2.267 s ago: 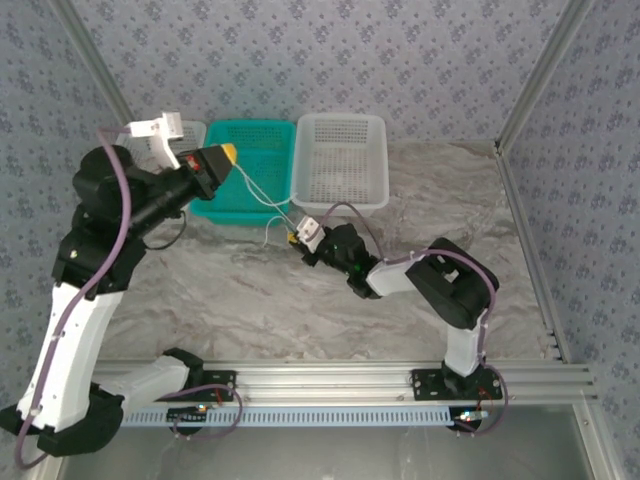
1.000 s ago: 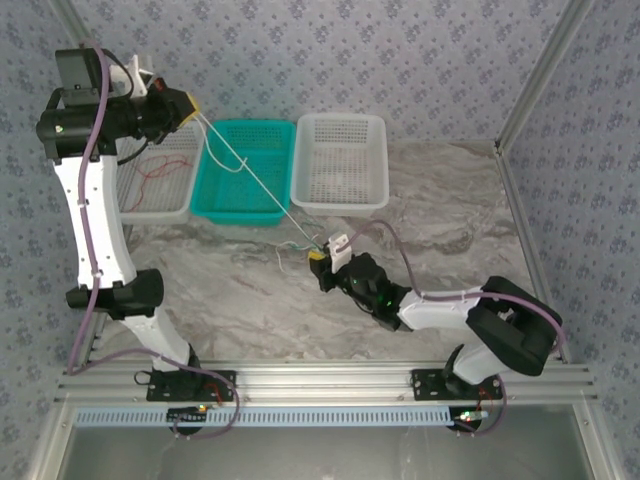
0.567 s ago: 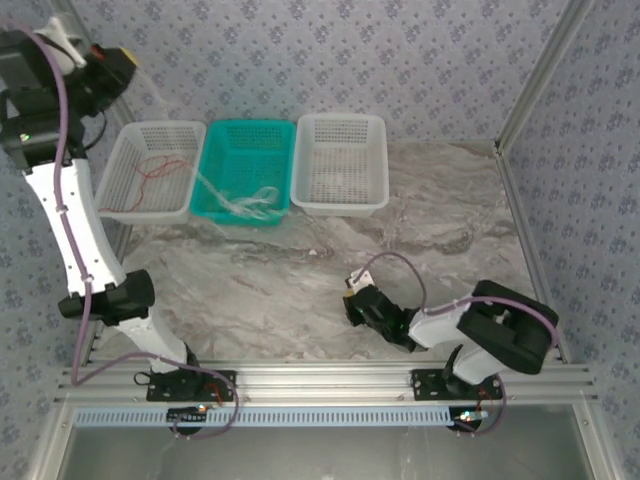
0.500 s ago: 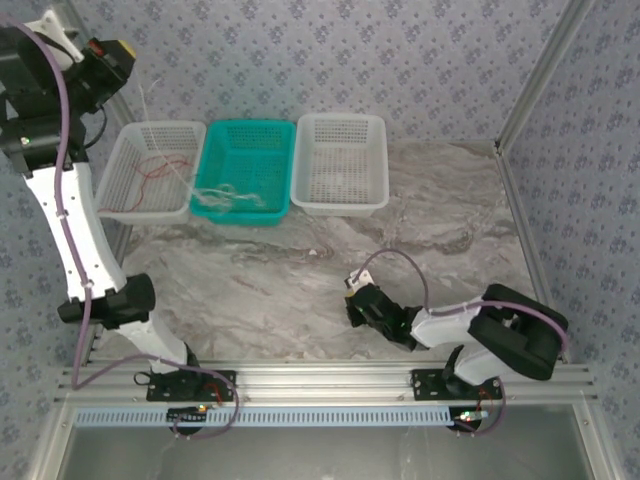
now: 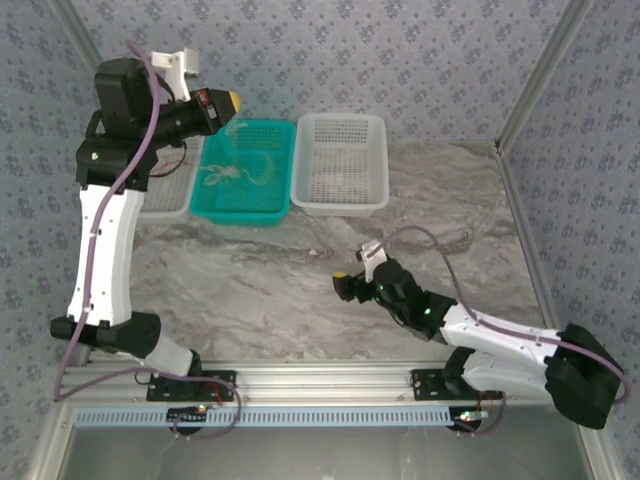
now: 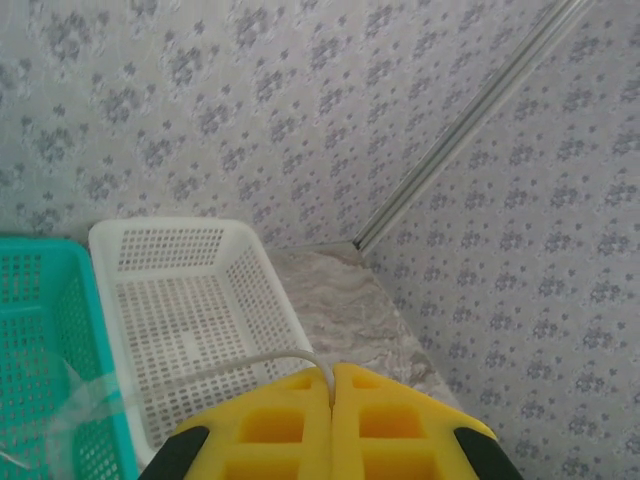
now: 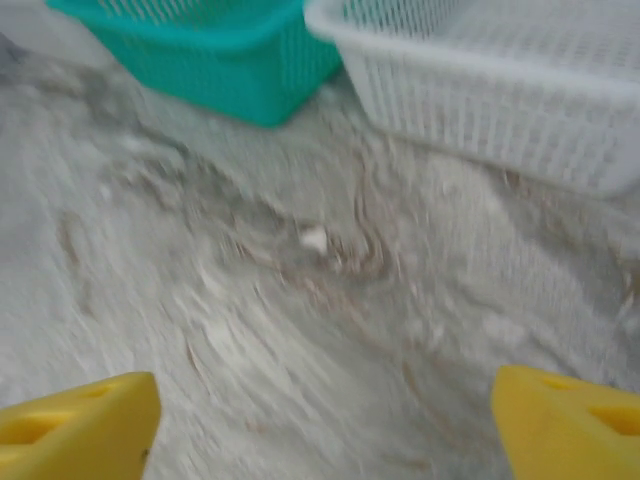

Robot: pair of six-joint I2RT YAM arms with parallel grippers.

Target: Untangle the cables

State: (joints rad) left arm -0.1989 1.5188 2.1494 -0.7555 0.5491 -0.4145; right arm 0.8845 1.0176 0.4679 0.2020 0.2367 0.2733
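The cable's loose loops (image 5: 233, 174) dangle above the teal basket, away from my open right gripper, so next my left gripper brings the cable to my right gripper.
My left gripper (image 5: 232, 100) is raised above the teal basket (image 5: 215, 208), shut on a whitish cable (image 5: 236, 170). The cable hangs down from it, and its loose loops swing in the air over that basket. In the left wrist view the yellow fingers (image 6: 270, 420) press together on the pale cable (image 6: 255, 362), which curves away to the left from the gripper (image 6: 331, 372). My right gripper (image 5: 342, 284) sits low over the marble table (image 5: 250, 290) near the middle. Its yellow fingers (image 7: 80, 420) stand wide apart, open, with nothing between them at the gripper (image 7: 325, 410).
A white basket (image 5: 340, 150) stands right of the teal one, and another white basket (image 5: 165, 200) sits left, partly behind my left arm. The right wrist view has the teal basket (image 7: 230, 60) and white basket (image 7: 500, 90) ahead, and a small pale speck (image 7: 313, 238) on the table.
The right gripper let go of the cable and opened wide. The left arm swung out to the far left, then back over the teal basket, still holding the pale cable, which swings in the air above it.
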